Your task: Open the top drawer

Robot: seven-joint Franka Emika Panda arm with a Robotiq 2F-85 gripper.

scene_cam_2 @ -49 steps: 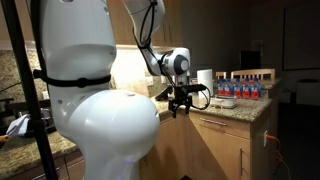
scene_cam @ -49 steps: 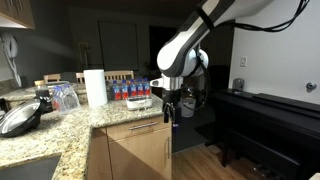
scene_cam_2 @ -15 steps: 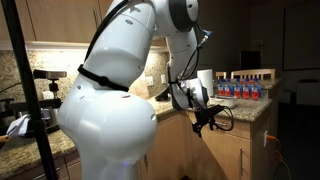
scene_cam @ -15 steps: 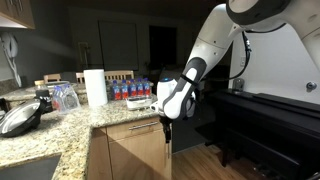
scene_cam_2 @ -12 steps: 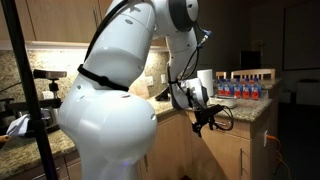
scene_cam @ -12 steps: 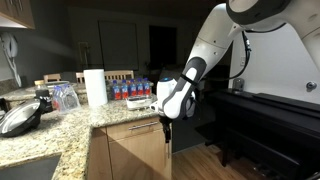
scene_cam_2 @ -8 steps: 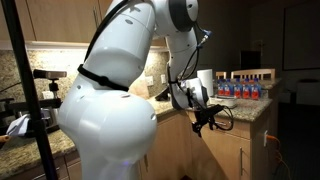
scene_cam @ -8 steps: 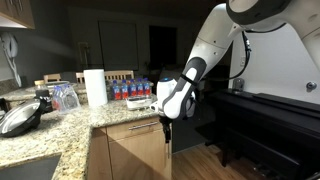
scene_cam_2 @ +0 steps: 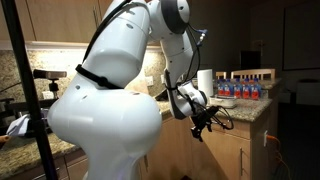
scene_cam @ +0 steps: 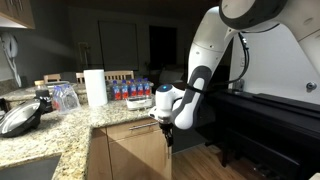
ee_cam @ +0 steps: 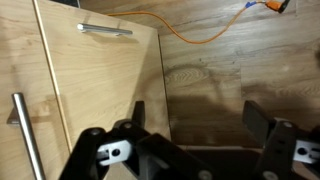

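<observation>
I should raise my gripper back toward the top drawer's bar handle [ee_cam: 28, 135], because my gripper hangs low over the cabinet door's edge [ee_cam: 163, 82], away from that handle.
The top drawer [scene_cam: 133, 128] is a shallow light-wood front with a silver bar handle, under the granite counter edge, and it looks shut. In the wrist view the drawer [ee_cam: 15, 60] is the narrow strip at the left, with its handle [ee_cam: 22, 135] running up and down. My gripper [scene_cam: 167, 136] hangs in front of the cabinet's corner, at about drawer height and just beside it. It also shows in an exterior view [scene_cam_2: 201, 129]. In the wrist view the gripper [ee_cam: 198, 125] is open and empty, over the cabinet door's edge and the floor, apart from the drawer handle.
The taller cabinet door [ee_cam: 105, 90] with its own bar handle [ee_cam: 105, 30] sits below the drawer. The counter [scene_cam: 60, 135] holds a paper towel roll [scene_cam: 95, 87], water bottles [scene_cam: 132, 91] and a pan [scene_cam: 20, 118]. A black bench [scene_cam: 270, 110] stands close by. An orange cable [ee_cam: 200, 35] lies on the floor.
The arm has bent further and my gripper has dropped a little lower in front of the cabinet. The drawer has not moved.
</observation>
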